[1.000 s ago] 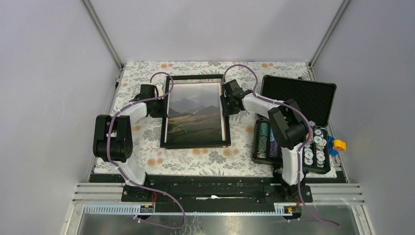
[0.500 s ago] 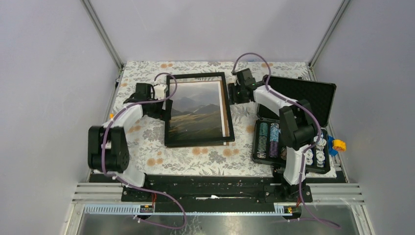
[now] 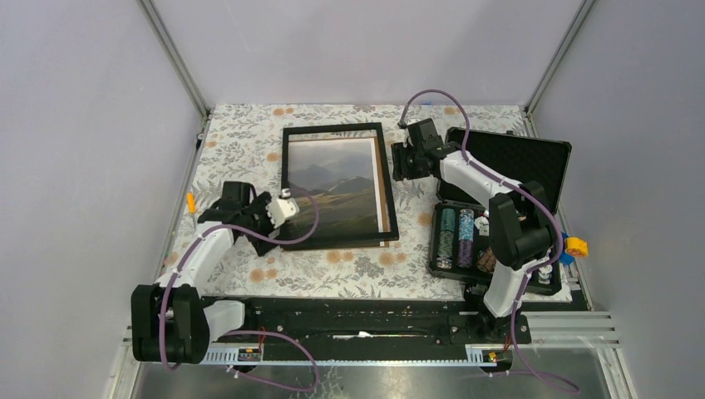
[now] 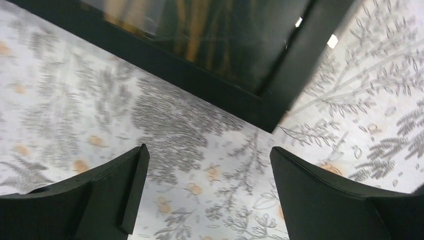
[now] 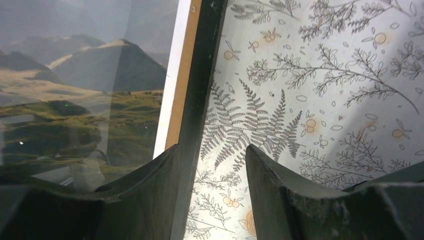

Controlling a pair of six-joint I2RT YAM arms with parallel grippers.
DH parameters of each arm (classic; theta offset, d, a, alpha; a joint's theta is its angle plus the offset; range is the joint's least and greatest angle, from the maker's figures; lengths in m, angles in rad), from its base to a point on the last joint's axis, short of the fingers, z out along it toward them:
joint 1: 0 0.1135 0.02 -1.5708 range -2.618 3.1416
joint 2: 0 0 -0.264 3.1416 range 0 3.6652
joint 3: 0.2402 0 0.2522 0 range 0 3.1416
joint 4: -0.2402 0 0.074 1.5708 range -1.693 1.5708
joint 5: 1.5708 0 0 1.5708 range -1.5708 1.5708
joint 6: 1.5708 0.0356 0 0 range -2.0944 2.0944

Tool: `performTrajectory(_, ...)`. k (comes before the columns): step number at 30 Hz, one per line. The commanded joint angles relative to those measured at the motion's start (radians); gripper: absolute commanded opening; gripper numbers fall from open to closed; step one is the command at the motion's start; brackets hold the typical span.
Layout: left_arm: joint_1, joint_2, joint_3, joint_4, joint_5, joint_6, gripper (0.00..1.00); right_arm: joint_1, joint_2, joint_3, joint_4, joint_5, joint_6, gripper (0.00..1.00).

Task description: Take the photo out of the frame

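Note:
The frame lies at a slant, and the left gripper's fingers span only cloth off its near corner (image 4: 270, 125), so that gripper should straddle the near bar (image 3: 342, 243) and push the frame away.
The black frame (image 3: 339, 244) lies flat, glass up, in the middle of the flowered tablecloth. Under it is the photo (image 3: 332, 187) of grey mountains over olive hills. My left gripper (image 3: 270, 218) hovers wide open just off the frame's near left corner (image 4: 265, 112), with only cloth between its fingers (image 4: 115, 190). My right gripper (image 3: 400, 162) is open at the frame's right bar (image 5: 202, 75). Its left finger (image 5: 150, 195) overlaps that bar, and the gap (image 5: 211, 150) stands over bare cloth. The photo (image 5: 90, 90) shows a white border and a brown strip beside it.
An open black case (image 3: 507, 162) with rows of poker chips (image 3: 457, 237) sits right of the frame, close to the right arm. An orange and blue item (image 3: 572, 246) lies at the table's right edge. A small orange object (image 3: 190, 202) lies at the left edge.
Both grippers have opened and left the frame's side edges. The left arm pulled back toward the near left corner. The right moved slightly right. The frame shifted a little to the right.

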Motion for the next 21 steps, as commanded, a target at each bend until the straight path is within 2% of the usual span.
performTrajectory(1, 0.002, -0.02, -0.046, 0.011, 0.014, 0.073, 0.96, 0.001, 0.003, -0.008, 0.006, -0.011, -0.014, 0.57)
performTrajectory(3, 0.002, -0.001, -0.059, 0.002, 0.049, 0.053, 0.95, -0.001, 0.007, -0.011, 0.006, -0.011, -0.014, 0.57)
performTrajectory(8, 0.0, -0.083, -0.2, 0.175, 0.032, 0.112, 0.97, -0.006, 0.01, -0.012, 0.006, 0.022, -0.014, 0.57)
performTrajectory(9, 0.0, -0.097, -0.222, 0.19, 0.029, 0.144, 0.97, -0.007, 0.011, -0.01, 0.006, -0.358, -0.014, 0.57)
performTrajectory(10, -0.003, -0.106, -0.24, 0.203, 0.023, 0.171, 0.98, -0.006, 0.012, -0.011, 0.006, -0.405, -0.014, 0.57)
performTrajectory(19, -0.01, -0.101, -0.3, 0.315, -0.011, 0.193, 0.96, -0.008, 0.017, -0.01, 0.006, -0.408, -0.014, 0.57)
performTrajectory(20, -0.01, -0.1, -0.304, 0.316, -0.011, 0.196, 0.96, -0.008, 0.017, -0.01, 0.006, -0.405, -0.11, 0.57)
performTrajectory(21, -0.01, -0.1, -0.31, 0.319, -0.009, 0.194, 0.96, -0.008, 0.017, -0.009, 0.006, -0.401, -0.119, 0.57)
